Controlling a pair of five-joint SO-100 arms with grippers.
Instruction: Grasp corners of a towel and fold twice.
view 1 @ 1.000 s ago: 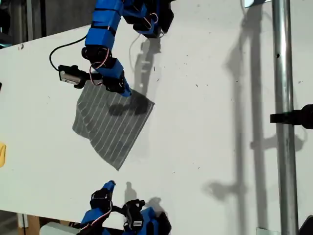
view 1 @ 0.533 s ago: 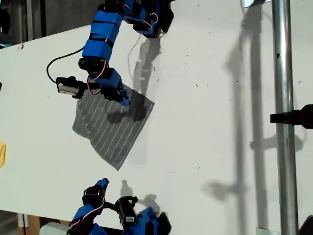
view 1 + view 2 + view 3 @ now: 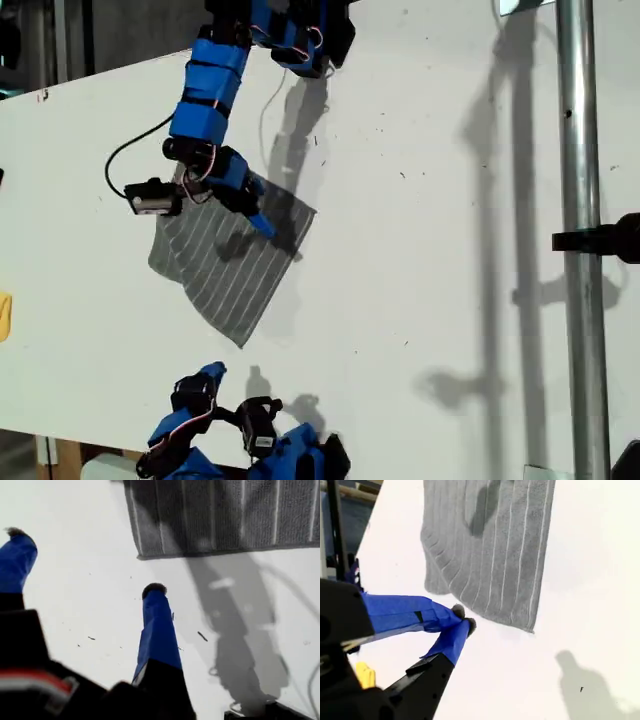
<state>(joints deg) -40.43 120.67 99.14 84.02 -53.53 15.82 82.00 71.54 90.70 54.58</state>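
Note:
I expect the towel (image 3: 230,270) to stay down as a narrow strip when I fold it, because it lies limp with a kink in its edge (image 3: 182,282).
The towel (image 3: 228,260), grey with thin white stripes, lies on the white table (image 3: 430,220). My first gripper (image 3: 255,215) comes in from the exterior view's top and hovers over the towel's far edge. It is open: its blue fingers (image 3: 156,620) stand wide apart above bare table, short of one of the corners (image 3: 138,555). My second gripper (image 3: 205,380) is at the exterior view's bottom. It is shut on nothing, its tips meeting (image 3: 462,620) just short of the towel (image 3: 490,545) and beside its near corner (image 3: 532,628).
A yellow object (image 3: 4,315) lies at the exterior view's left edge and also shows as the yellow object (image 3: 365,675). A metal pole (image 3: 580,250) with a black clamp (image 3: 605,240) stands at that view's right. A black cable (image 3: 130,160) loops beside the first arm.
The first arm has swung down and slightly right in the exterior view, farther over the towel. The second gripper has shifted a little left. The towel has not moved.

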